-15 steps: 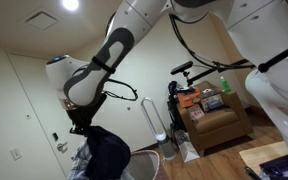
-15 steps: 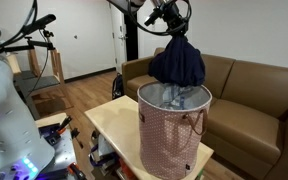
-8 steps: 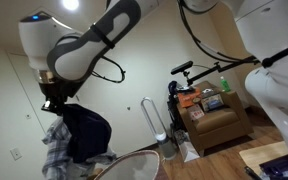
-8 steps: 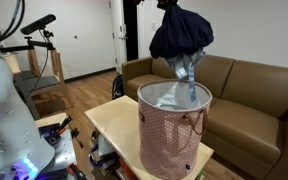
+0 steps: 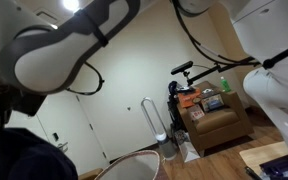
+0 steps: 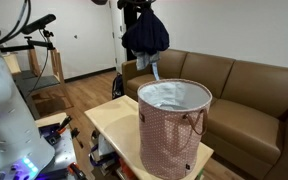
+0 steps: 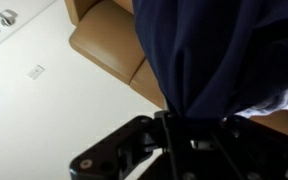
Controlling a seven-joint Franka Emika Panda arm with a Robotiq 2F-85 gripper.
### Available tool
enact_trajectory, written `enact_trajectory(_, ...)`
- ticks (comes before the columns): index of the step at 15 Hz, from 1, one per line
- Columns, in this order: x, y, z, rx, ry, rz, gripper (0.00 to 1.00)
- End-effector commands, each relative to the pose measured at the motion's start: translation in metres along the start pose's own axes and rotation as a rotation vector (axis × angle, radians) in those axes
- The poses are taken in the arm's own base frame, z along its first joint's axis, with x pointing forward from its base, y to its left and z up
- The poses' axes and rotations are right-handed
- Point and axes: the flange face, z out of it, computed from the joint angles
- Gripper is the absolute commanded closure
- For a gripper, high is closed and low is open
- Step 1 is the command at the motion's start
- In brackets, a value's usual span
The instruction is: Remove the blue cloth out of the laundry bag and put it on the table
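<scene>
My gripper is holding the blue cloth point(image 6: 148, 35) clear of the laundry bag's rim, so I keep lowering it toward the open table point(image 6: 118, 119) until it rests there.
The dark blue cloth point(image 6: 145, 35) hangs bunched from my gripper point(image 6: 136, 8), high in the air and to the left of the laundry bag point(image 6: 172, 130). A lighter striped piece point(image 6: 155, 68) dangles below it. In the wrist view the blue cloth point(image 7: 219, 50) fills the upper right and runs down into my gripper point(image 7: 174, 118), which is shut on it. In an exterior view the cloth point(image 5: 24, 158) shows at the lower left under the blurred arm. The bag is a pink patterned hamper with a white lining, standing on the light wooden table point(image 6: 114, 122).
A brown leather sofa point(image 6: 249, 85) stands behind the table. Wooden chairs point(image 6: 34, 45) and my own white arm's base point(image 6: 9, 110) are at the left. In an exterior view a fan point(image 5: 151, 122) and an armchair with boxes point(image 5: 212, 112) stand by the wall.
My gripper has carried the blue cloth up and sideways, away from above the bag's opening toward the left. The striped piece has come clear of the bag.
</scene>
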Motion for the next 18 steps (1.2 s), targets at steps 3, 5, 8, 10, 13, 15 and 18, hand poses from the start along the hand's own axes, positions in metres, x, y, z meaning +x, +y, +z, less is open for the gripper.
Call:
enact_trajectory(3,-0.022,-0.075,0.13,0.208,0.051,-0.17,0.97)
enact_trajectory(5,-0.048,-0.107,0.183,0.308,0.019,-0.211,0.97)
enact_trajectory(8,-0.08,-0.138,0.237,0.443,-0.039,-0.237,0.97)
enact_trajectory(10,-0.098,-0.154,0.264,0.54,-0.08,-0.255,0.97)
enact_trajectory(13,-0.131,-0.171,0.296,0.679,-0.165,-0.227,0.97)
enact_trajectory(15,-0.155,-0.181,0.309,0.748,-0.233,-0.2,0.97)
enact_trajectory(18,-0.194,-0.198,0.322,0.81,-0.364,-0.161,0.97)
